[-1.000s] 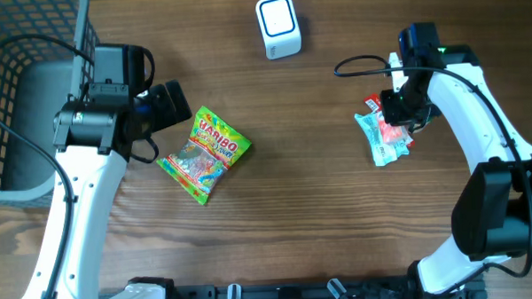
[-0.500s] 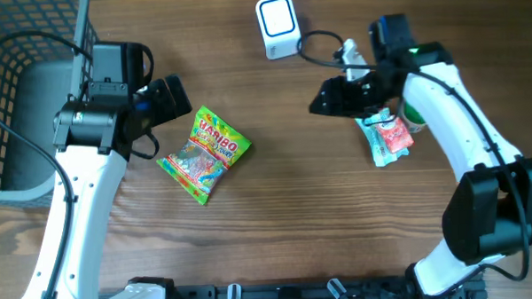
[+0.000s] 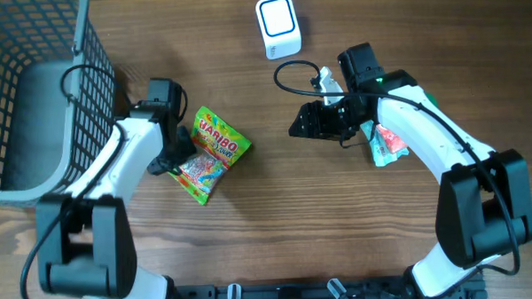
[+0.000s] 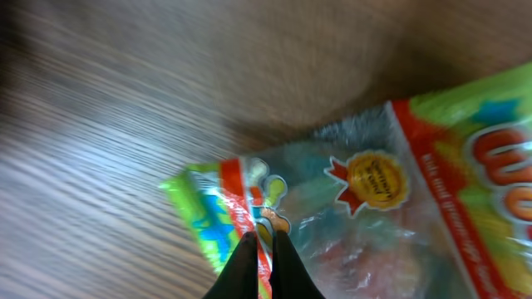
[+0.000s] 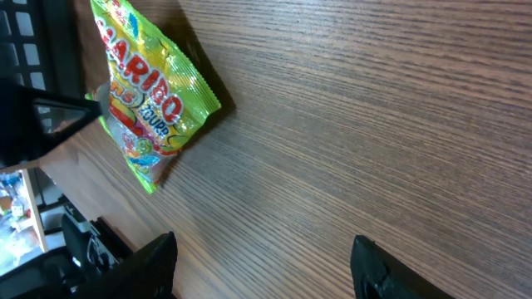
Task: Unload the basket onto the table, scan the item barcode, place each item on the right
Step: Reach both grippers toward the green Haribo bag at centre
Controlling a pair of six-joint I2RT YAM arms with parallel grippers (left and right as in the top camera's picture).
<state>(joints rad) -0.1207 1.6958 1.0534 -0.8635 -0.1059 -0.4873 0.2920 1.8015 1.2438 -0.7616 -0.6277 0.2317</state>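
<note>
The Haribo bag is lying crooked with its front print [image 3: 219, 133] facing up. My left gripper should join my right gripper to square the bag [image 3: 204, 162] and turn it over.
A green and yellow Haribo gummy bag [image 3: 211, 154] lies flat on the wooden table, left of centre. My left gripper [image 3: 171, 160] is at the bag's left edge, shut but not gripping it. In the left wrist view, the left gripper [image 4: 264, 241] is shut, with its tips over the bag [image 4: 399, 191] and nothing pinched between them. The white barcode scanner [image 3: 278, 27] stands at the top centre. My right gripper [image 3: 302, 123] hovers open over bare wood between the bag and a red and teal packet [image 3: 388, 145]. In the right wrist view the right gripper [image 5: 264, 262] holds nothing and the bag [image 5: 148, 100] lies ahead.
A black wire basket [image 3: 85, 49] fills the far left of the table. The right arm's cable loops above the table near the scanner. Bare wood stretches across the front half.
My left arm has swung down onto the gummy bag with its jaws shut, not gripping it. My right arm has moved left, away from the red and teal packet, with its jaws wider.
</note>
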